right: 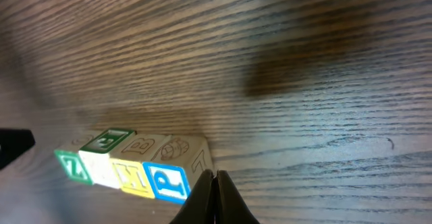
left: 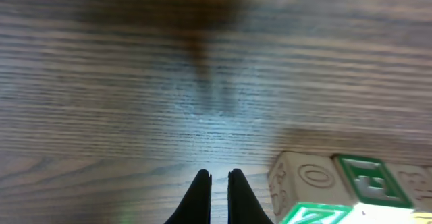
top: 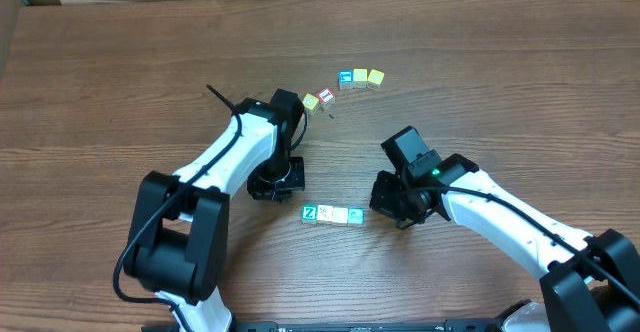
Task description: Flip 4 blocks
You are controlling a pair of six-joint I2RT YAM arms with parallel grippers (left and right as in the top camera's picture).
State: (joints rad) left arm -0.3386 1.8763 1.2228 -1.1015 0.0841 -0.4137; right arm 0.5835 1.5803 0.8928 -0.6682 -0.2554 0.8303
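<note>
I should bring my left gripper back toward my base and press the Z block's end towards my right gripper with it, because my left gripper is farther out than the row, clear of the Z block.
Four blocks lie in a tight row near the table's front: the green Z block, a cream block, a yellow block and a teal-blue P block. My right gripper is shut and empty, its tips low against the P block's right end. My left gripper is shut on nothing, low over bare wood just behind and left of the row. In the left wrist view, the Z block sits at the lower right.
Further back lie several other cubes: a pale yellow one beside a red-faced one, then a blue one and two yellow ones. The left arm's wrist rises close to them.
</note>
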